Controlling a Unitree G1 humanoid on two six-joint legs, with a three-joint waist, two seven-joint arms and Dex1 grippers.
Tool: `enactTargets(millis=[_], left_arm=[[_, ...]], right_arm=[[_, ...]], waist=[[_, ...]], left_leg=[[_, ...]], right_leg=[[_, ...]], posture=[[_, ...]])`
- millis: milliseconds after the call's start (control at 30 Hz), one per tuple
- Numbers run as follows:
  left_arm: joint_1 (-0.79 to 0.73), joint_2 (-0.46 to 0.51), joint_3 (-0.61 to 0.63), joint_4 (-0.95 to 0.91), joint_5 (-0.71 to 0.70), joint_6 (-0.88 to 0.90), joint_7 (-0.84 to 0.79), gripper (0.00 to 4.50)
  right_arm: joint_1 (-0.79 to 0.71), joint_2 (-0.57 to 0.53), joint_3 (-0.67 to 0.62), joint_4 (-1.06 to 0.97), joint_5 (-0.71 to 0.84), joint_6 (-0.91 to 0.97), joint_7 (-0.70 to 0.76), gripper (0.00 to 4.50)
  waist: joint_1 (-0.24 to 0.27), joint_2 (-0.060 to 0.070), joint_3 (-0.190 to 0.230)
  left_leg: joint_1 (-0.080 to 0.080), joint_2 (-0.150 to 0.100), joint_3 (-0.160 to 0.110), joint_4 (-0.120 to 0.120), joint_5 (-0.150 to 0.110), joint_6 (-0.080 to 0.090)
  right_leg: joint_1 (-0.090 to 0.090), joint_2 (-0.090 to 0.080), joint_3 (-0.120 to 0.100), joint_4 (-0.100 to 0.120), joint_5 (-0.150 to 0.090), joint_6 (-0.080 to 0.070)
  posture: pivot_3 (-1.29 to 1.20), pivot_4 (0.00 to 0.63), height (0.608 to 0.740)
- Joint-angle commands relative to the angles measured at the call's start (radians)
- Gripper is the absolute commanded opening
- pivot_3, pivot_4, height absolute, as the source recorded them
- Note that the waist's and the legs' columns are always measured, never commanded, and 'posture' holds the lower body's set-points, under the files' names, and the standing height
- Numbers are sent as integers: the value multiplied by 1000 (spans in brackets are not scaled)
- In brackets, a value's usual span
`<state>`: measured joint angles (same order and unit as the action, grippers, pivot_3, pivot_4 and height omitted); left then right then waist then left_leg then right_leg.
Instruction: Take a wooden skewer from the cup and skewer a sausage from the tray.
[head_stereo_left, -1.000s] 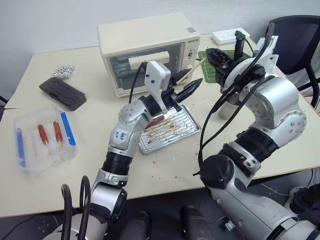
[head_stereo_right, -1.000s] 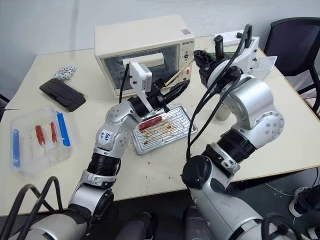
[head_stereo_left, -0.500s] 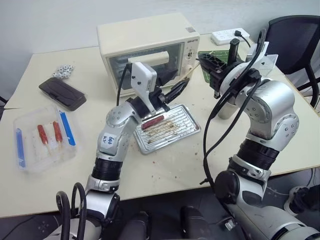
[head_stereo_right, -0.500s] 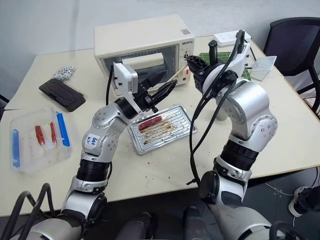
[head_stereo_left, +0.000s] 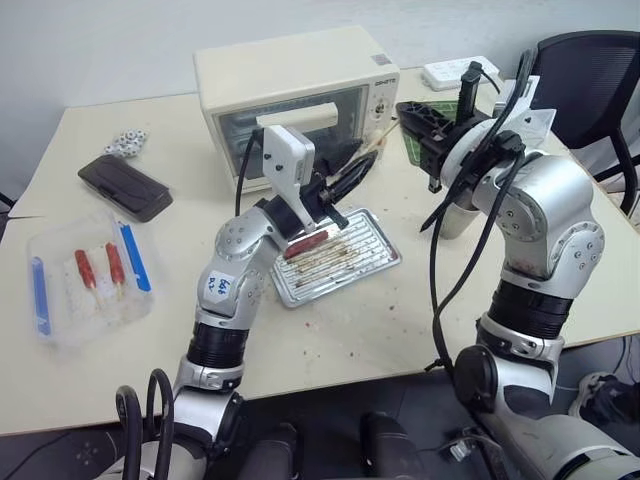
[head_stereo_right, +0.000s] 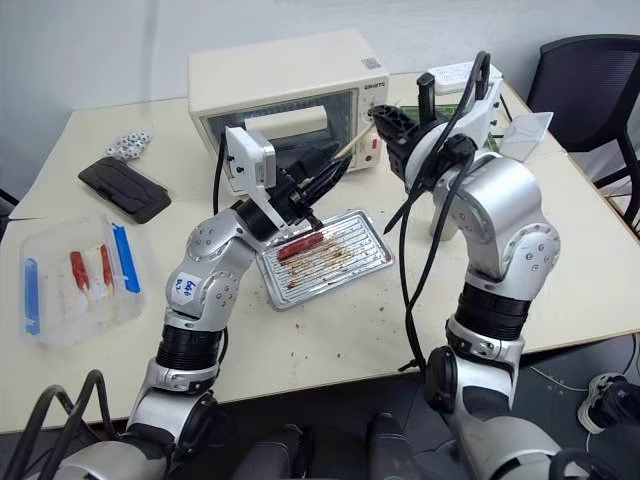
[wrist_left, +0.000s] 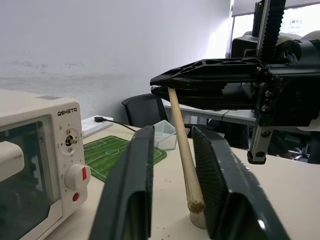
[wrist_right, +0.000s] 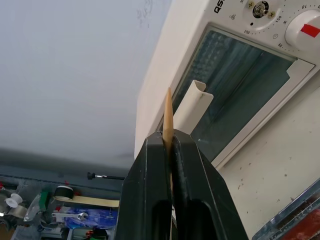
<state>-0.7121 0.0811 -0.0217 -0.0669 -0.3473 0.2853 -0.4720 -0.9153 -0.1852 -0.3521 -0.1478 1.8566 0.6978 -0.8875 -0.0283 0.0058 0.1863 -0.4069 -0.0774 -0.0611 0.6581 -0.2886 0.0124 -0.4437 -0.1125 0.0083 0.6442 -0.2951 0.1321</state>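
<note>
My right gripper holds the wooden skewer near its pointed tip. My left gripper should grab the skewer's blunt end, and my right gripper should get the sausage.
My right gripper is shut on the upper part of the wooden skewer, held in the air in front of the oven. The stick slants down towards my left gripper. In the left wrist view the skewer stands between the two fingers, close to one pad, and the jaws stand a little apart. One dark red sausage lies at the left end of the greasy metal tray, below my left hand. The cup is partly hidden behind my right arm.
A cream toaster oven stands just behind both hands. A clear plastic box with skewered sausages sits at the table's left, a black case behind it. A power strip and a black chair are at the back right.
My left gripper's fingers, wide apart before, have drawn in on either side of the skewer. The right wrist has turned while keeping its hold on the stick.
</note>
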Motion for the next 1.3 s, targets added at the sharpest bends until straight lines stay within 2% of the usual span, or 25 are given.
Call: enactTargets(millis=[33, 233, 333, 667, 800, 867, 967, 1067, 1133, 1200, 1300], left_arm=[[-5, -4, -5, -40, -10, -6, 4, 39], [-14, -10, -7, -33, -7, -3, 12, 39], [-16, -12, -7, -31, -1, -3, 21, 0], [-20, 17, 16, -23, 7, -15, 29, 0], [-18, 77, 54, -19, 7, -7, 26, 0], [-13, 124, 79, -20, 6, 0, 19, 0], [10, 217, 114, -50, -15, 40, -13, 0], [57, 314, 153, -118, -53, 98, -55, 0], [73, 344, 168, -145, -72, 125, -63, 0], [120, 404, 209, -215, -112, 188, -77, 0], [183, 477, 254, -293, -151, 249, -94, 0]], right_arm=[[-3, -19, 19, -26, 32, -31, 21, 0], [9, -36, 43, -36, 44, -59, 24, 0], [13, -42, 50, -39, 48, -69, 27, 663], [1, -79, 57, -30, 65, -96, 39, 3981], [-3, -173, 53, -5, 70, -42, 92, 3981], [-1, -268, 67, 15, 45, 39, 173, 3981], [3, -445, 138, 27, -82, 209, 386, 3981], [10, -617, 306, -13, -399, 286, 721, 3981], [12, -665, 373, -20, -544, 277, 873, 3981], [11, -730, 538, -8, -818, 156, 1113, 3981], [-3, -752, 694, 56, -1109, -23, 1384, 3981]], waist=[[0, 0, 0], [1, 0, 0], [1, 0, 0], [1, 0, 0], [1, 0, 0], [2, 0, 0], [2, 0, 0], [-1, 0, 0], [1, -1, 0], [4, -2, 1], [3, -2, 1]], left_leg=[[0, 0, 0, 0, 0, 0], [0, 0, 0, 0, 0, 0], [0, 0, 0, 0, 0, 0], [0, 0, 0, 0, 0, 0], [0, 0, 1, 0, 0, 0], [0, 0, 1, 0, 0, 0], [0, 0, 2, 0, 0, 1], [0, 2, 4, 0, -1, 2], [0, 3, 4, 0, -2, 3], [0, 2, 4, 1, -2, 3], [0, 2, 4, 2, -3, 3]], right_leg=[[0, 0, 0, 0, 0, 0], [0, 0, 0, 0, 0, 0], [0, 0, 0, 0, 0, 0], [0, 0, 0, 0, 0, 0], [0, 0, 0, -1, 0, 0], [0, 0, 0, -1, 0, 0], [0, 0, 0, -1, 0, 0], [0, 0, 0, -2, 0, 0], [0, 1, 0, -2, 0, 0], [0, 0, 0, -3, 0, 0], [0, 0, 0, -3, 0, 0]], posture=[[0, 150, 740], [0, 150, 740], [0, 150, 740], [0, 150, 740], [0, 150, 740], [0, 150, 740], [0, 150, 740], [0, 150, 740], [0, 150, 740], [0, 150, 740], [0, 150, 740]])
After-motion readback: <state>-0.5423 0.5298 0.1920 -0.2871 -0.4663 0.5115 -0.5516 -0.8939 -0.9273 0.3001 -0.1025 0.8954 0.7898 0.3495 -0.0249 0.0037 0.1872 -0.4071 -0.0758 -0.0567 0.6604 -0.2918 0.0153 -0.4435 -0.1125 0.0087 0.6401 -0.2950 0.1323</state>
